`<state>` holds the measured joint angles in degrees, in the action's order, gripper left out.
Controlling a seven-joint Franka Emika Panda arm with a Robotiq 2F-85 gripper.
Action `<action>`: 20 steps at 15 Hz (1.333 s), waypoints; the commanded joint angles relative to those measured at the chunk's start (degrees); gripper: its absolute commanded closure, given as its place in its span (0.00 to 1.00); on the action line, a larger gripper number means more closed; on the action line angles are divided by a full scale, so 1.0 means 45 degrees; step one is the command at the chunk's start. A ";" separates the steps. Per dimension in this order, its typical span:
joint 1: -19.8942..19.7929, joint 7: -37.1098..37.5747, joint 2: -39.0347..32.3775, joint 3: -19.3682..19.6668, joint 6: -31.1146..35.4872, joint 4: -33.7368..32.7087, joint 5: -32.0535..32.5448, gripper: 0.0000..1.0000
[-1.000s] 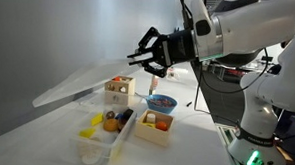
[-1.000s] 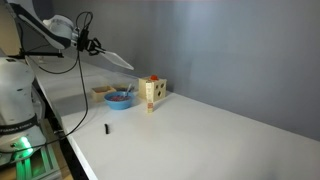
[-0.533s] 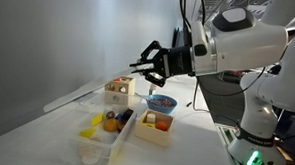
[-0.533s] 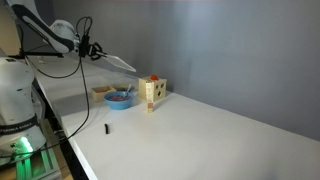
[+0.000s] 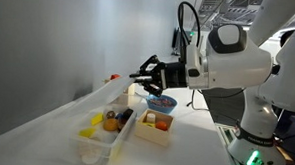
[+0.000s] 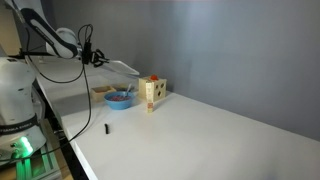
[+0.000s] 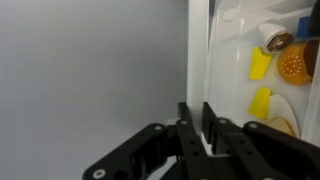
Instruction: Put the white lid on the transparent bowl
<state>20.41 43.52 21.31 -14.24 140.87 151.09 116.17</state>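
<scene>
The white lid runs along the transparent bowl's long rim (image 5: 89, 110), so the robot's gripper should keep lowering the lid and let it go over the bowl's open top (image 5: 103, 129).
My gripper (image 5: 143, 72) is shut on the edge of the white lid (image 5: 87, 98) and holds it tilted in the air, above and behind the transparent bowl (image 5: 110, 139). The bowl is a long clear tub holding yellow, orange and dark pieces. In the wrist view my fingers (image 7: 197, 122) pinch the lid's rim (image 7: 198, 60), and yellow and orange pieces show beside the lid. The gripper (image 6: 95, 58) and lid (image 6: 122, 66) also show in an exterior view.
A wooden box (image 5: 154, 125) stands beside the bowl, and another (image 5: 122, 88) sits behind the lid. A blue dish of coloured bits (image 5: 162, 101) lies under the arm. A wooden box (image 6: 152, 92), the blue dish (image 6: 120, 97) and a small black object (image 6: 107, 128) are on the table.
My gripper has come down with the lid, which now hangs lower and closer over the transparent bowl. The bowl and boxes have not moved.
</scene>
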 commanded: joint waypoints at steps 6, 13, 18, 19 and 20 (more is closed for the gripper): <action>0.0263 0.0602 -0.1234 0.0179 -0.0202 -0.0119 0.0973 0.96; 0.0266 0.0184 -0.1502 0.0146 0.0060 -0.0145 0.0742 0.58; 0.0323 0.0009 -0.1661 0.0138 0.0460 -0.0168 0.0672 0.25; 0.0341 0.0025 -0.1628 0.0149 0.0630 -0.0173 0.0690 0.16; 0.0353 -0.0006 -0.1610 0.0175 0.0868 -0.0197 0.0619 0.11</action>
<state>21.45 44.51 14.29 -14.09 142.17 151.05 118.36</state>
